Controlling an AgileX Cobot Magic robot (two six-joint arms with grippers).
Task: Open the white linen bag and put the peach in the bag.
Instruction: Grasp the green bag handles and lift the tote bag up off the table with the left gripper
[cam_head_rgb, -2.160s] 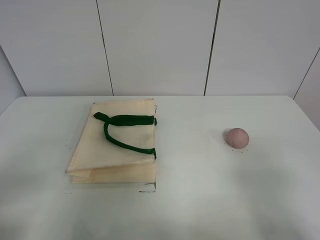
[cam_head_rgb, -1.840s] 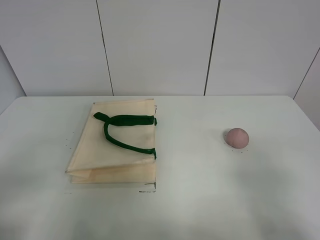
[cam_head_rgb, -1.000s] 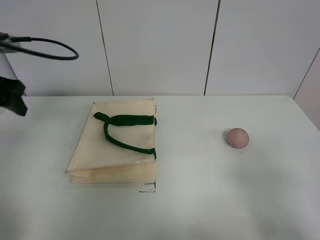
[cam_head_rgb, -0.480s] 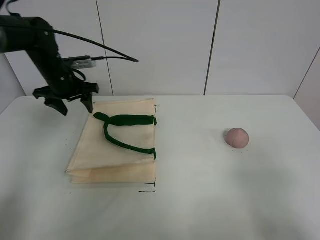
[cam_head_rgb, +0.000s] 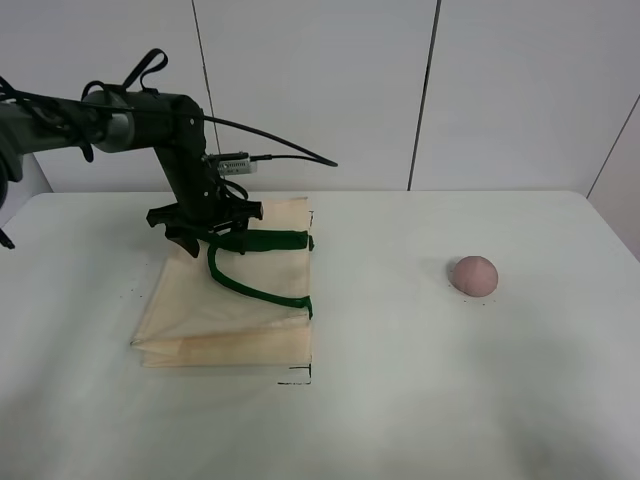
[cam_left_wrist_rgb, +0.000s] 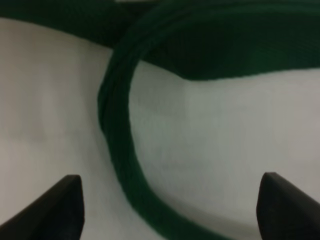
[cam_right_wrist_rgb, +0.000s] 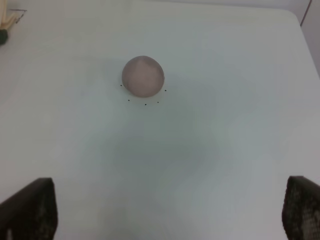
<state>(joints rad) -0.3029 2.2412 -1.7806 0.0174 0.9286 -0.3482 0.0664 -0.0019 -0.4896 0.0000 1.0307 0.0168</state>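
Observation:
I expect the bag's top layer to peel up from the lower layer when I lift the handle, because the strap handle's ends meet the bag's edge.
The white linen bag lies flat and folded on the table's left half, its dark green strap handles looped on top. My left gripper is open, hovering low over the far end of the handles. In the left wrist view the handle loop fills the frame, lying on the bag cloth between my spread fingertips. The peach sits alone on the right. In the right wrist view the peach lies ahead of my open right gripper, well apart from it.
The white table ends at a panelled wall behind. Small black marks sit by the bag's near right corner. The left arm's cable arcs above the bag. A bag corner shows in the right wrist view.
My left arm has swung in from the far left and come down over the bag's handle end. The bag and the peach have not moved.

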